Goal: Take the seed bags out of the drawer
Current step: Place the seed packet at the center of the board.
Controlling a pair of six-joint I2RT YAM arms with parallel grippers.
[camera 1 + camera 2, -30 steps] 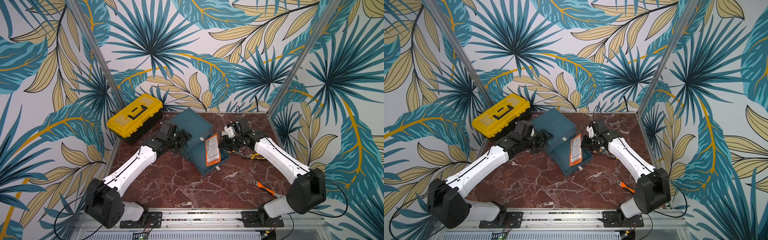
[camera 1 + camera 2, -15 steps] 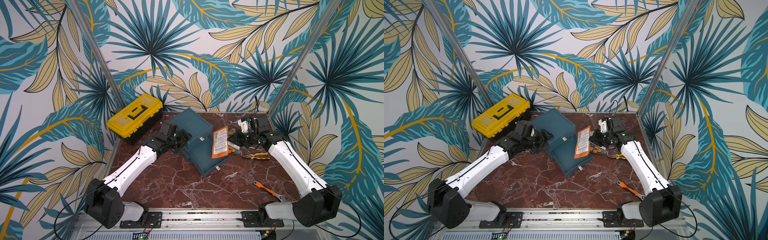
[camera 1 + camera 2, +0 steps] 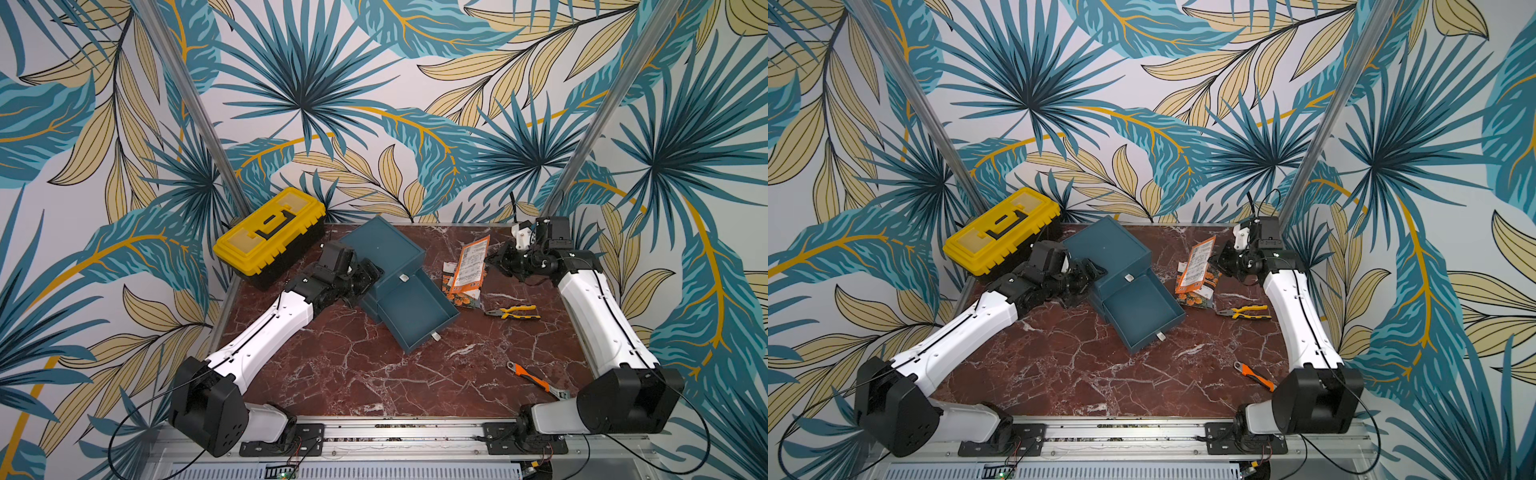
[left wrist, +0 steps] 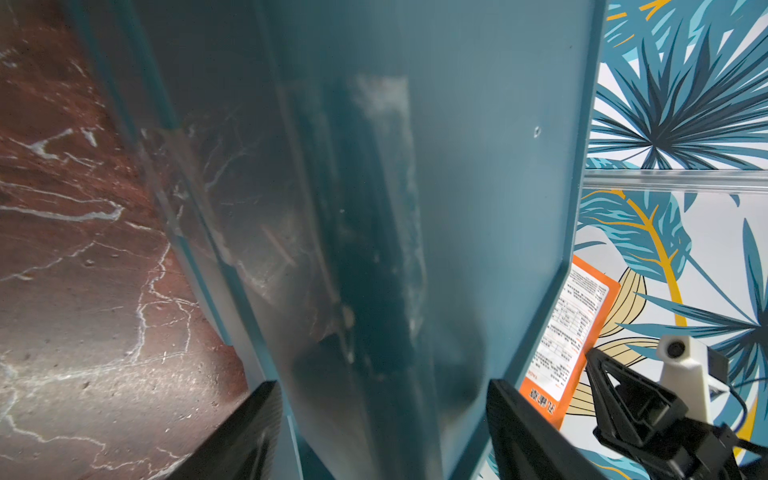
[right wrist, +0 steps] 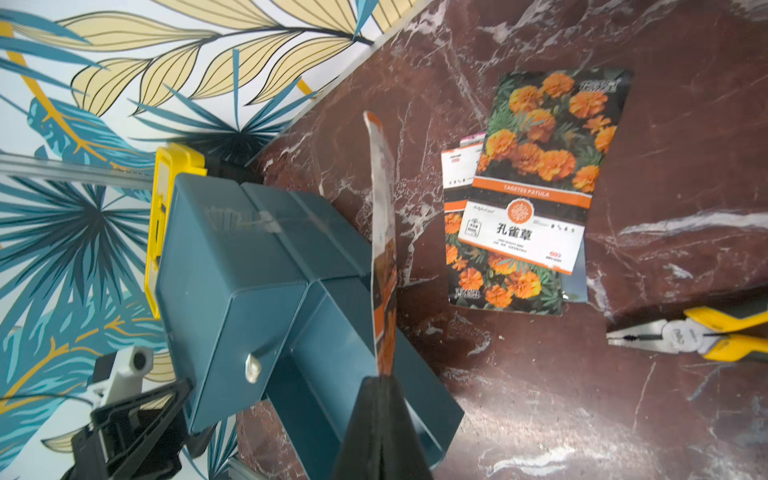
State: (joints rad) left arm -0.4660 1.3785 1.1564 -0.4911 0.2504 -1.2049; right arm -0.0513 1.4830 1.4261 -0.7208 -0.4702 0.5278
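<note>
My right gripper is holding the seed bag (image 3: 470, 265) clear of the teal drawer and above the lying bags (image 3: 469, 299), so it should carry on lowering the seed bag and let go of it on them.
The teal drawer (image 3: 415, 311) (image 3: 1138, 311) stands pulled out of its cabinet (image 3: 382, 245), and its floor shows bare. My left gripper (image 3: 370, 274) (image 4: 382, 399) is open across the cabinet's side, one finger on each wall. My right gripper (image 3: 492, 262) (image 5: 380, 378) is shut on one edge of a seed bag (image 3: 471, 266) (image 5: 382, 232). It holds the bag upright in the air to the right of the cabinet, orange-and-white back showing. Under it at least three more seed bags (image 3: 463, 297) (image 5: 540, 166) lie overlapped on the table, the top two marigold fronts up.
Yellow-handled pliers (image 3: 513, 311) (image 5: 698, 336) lie just right of the lying bags. An orange-handled tool (image 3: 534, 376) lies near the front right. A yellow toolbox (image 3: 270, 232) stands at the back left, behind my left arm. Walls close in the back and both sides.
My right gripper has lifted the seed bag out of the drawer and carried it right and back, over the lying bags. The left arm has stayed on the cabinet.
</note>
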